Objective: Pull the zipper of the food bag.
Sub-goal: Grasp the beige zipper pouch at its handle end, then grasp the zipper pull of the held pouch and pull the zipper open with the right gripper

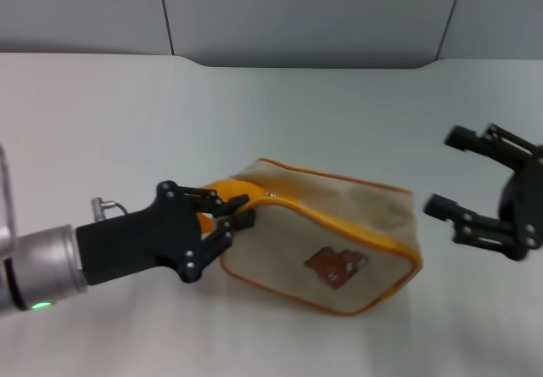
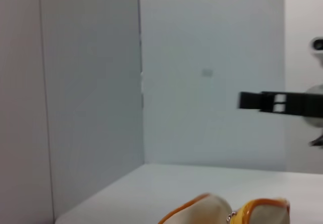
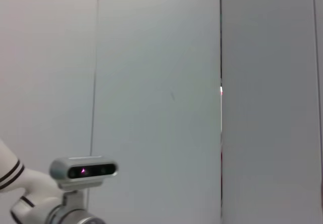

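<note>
I should keep the bag steady with my left gripper, which is holding the strap handle (image 1: 226,190) beside the pull tab (image 1: 270,194), while my right gripper reaches over for the pull tab.
The food bag (image 1: 297,241), beige with orange-yellow piping and a brown bear picture (image 1: 335,267), is held up above the middle of the white table by my left gripper. The zipper (image 1: 348,224) runs along its upper front edge, with the small silver pull tab (image 1: 271,195) at the left end. My left gripper (image 1: 236,211) is at the bag's left end, closed around the orange-yellow strap handle (image 1: 212,197). My right gripper (image 1: 448,171) hovers open and empty to the right of the bag, apart from it. The left wrist view shows the bag's top (image 2: 217,209) and the pull tab (image 2: 230,217).
The white table (image 1: 127,122) extends to a grey panelled wall (image 1: 305,12) at the back. A black finger of the right gripper (image 2: 265,102) shows in the left wrist view. The right wrist view shows only the wall and the robot's left arm with its wrist camera (image 3: 83,170).
</note>
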You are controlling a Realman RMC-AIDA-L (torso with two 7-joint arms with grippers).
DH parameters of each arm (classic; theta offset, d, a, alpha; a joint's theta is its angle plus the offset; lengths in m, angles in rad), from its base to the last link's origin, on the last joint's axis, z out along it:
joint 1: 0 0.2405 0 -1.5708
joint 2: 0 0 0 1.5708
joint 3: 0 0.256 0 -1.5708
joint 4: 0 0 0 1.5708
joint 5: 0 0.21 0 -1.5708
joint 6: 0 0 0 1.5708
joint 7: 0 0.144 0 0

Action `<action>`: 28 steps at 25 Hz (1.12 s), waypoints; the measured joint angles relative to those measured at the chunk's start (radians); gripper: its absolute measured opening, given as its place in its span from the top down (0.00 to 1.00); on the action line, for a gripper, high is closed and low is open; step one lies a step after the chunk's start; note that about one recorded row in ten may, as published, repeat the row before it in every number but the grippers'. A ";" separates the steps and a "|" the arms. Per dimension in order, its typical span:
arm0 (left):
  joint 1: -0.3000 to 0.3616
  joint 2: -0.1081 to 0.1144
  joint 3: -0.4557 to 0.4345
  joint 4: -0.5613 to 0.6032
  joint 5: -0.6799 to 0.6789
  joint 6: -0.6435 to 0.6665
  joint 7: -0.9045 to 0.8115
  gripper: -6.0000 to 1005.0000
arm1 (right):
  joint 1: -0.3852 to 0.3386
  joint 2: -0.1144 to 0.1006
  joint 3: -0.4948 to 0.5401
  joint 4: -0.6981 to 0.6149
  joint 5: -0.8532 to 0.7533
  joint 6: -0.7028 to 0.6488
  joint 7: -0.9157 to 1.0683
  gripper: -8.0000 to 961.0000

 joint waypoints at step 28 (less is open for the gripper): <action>-0.056 0.012 0.013 0.106 -0.001 0.107 0.009 0.89 | 0.205 0.032 -0.025 0.271 -0.001 0.278 -0.731 0.31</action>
